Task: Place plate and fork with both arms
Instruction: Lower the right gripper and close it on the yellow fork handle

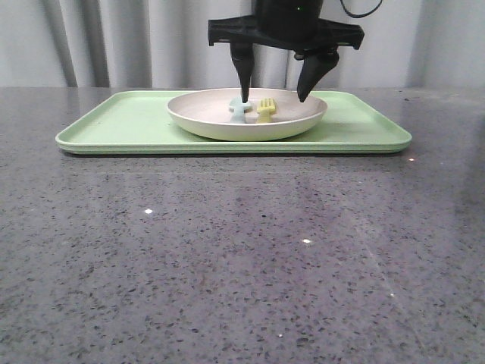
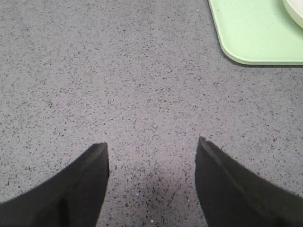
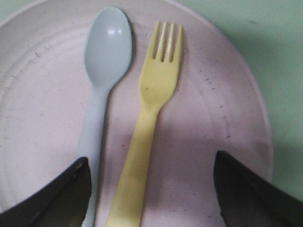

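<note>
The pale blue spoon's handle [image 3: 96,124] lies under one finger of my right gripper, so I should shift that finger into the gap [image 3: 117,144] beside the yellow fork before closing.
The cream-pink plate [image 1: 204,121] sits on the light-green tray [image 1: 114,121] at the far side of the table. The yellow fork [image 1: 267,108] lies in it beside a pale blue spoon [image 1: 239,111]. My right gripper [image 1: 273,98] hangs open just above the plate, one finger on each side of the cutlery. In the right wrist view the fork [image 3: 151,118] lies between the open fingers of the gripper [image 3: 151,157], with the spoon [image 3: 106,52] at one finger, on the plate [image 3: 213,118]. My left gripper [image 2: 152,143] is open and empty over bare table. It does not show in the front view.
The table is grey speckled stone. A corner of the tray [image 2: 255,33] and a sliver of the plate's rim [image 2: 296,9] show in the left wrist view, apart from the left fingers. A grey curtain hangs behind the table.
</note>
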{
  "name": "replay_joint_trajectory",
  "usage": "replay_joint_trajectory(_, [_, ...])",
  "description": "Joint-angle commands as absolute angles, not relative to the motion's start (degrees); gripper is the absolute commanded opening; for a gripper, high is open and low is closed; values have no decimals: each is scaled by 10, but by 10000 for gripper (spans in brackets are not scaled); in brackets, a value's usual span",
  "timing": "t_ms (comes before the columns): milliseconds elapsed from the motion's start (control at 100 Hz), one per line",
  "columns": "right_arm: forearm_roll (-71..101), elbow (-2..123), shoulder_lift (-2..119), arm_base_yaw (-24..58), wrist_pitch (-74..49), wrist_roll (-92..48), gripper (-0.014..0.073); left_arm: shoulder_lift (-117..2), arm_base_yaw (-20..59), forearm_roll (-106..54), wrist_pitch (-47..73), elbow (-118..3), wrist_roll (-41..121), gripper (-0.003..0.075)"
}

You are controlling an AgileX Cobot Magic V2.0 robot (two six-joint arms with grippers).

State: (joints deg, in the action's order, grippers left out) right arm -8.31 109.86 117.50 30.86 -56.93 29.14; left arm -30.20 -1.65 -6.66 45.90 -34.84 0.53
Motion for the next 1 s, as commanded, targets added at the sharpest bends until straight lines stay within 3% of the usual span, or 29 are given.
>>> replay_joint_trajectory(0, [-105,1119,1141,308,-546,297,541,-303,-16,-74,421,-363,0,399])
replay_joint_trajectory(990, [-116,1119,1158,308,-541,314,541,-303,-16,-74,421,-363,0,399])
